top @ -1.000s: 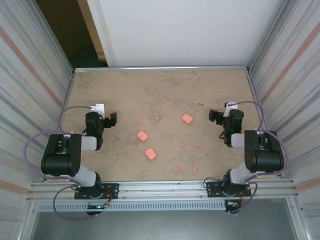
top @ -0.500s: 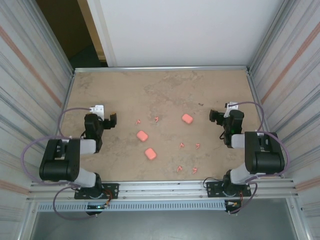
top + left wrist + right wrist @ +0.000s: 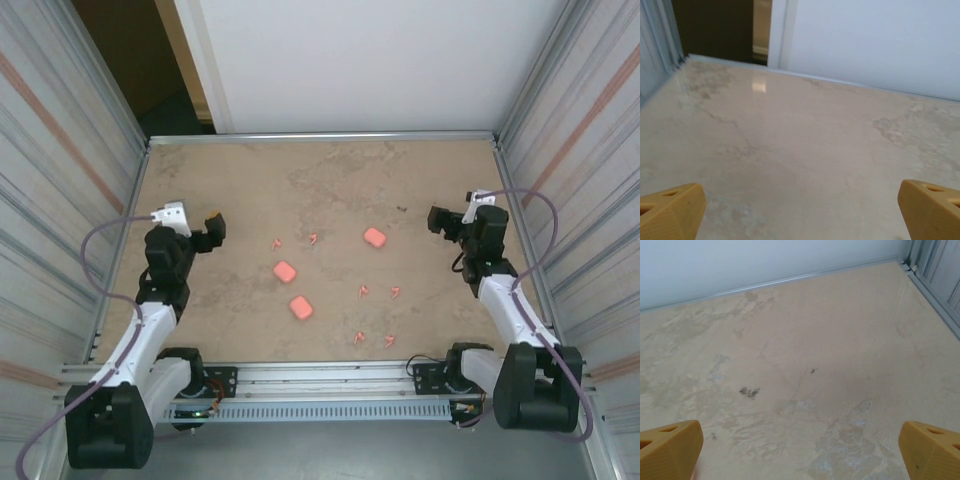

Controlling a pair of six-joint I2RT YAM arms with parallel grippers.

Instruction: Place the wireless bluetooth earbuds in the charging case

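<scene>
My open right gripper goes on moving toward the back pink charging case [image 3: 374,237] until my fingers are on both sides of it, because the way [image 3: 408,233] there is clear.
Three pink rounded charging cases lie mid-table in the top view: one [image 3: 375,237] toward the back right, one [image 3: 285,271] in the centre and one [image 3: 301,307] nearer the front. Several tiny salmon-pink earbuds are scattered around them, such as one [image 3: 314,238] at the back, one [image 3: 363,291] to the right and one [image 3: 390,341] near the front. My left gripper [image 3: 213,228] [image 3: 801,212] hangs open over bare table left of the cases. My right gripper [image 3: 438,220] [image 3: 801,450] hangs open to their right. Nothing lies between either pair of yellow fingertips [image 3: 670,212] [image 3: 932,450].
The stone-patterned table [image 3: 330,180] is boxed in by ribbed metal walls [image 3: 570,150] left and right and a white panel [image 3: 370,60] at the back. A dark opening [image 3: 140,70] sits at the back left. Purple cables [image 3: 535,215] loop beside both arms.
Both arms have unfolded from a tucked pose. The left gripper shifted slightly left and back, the right gripper slightly right and back. Cases and earbuds have not moved.
</scene>
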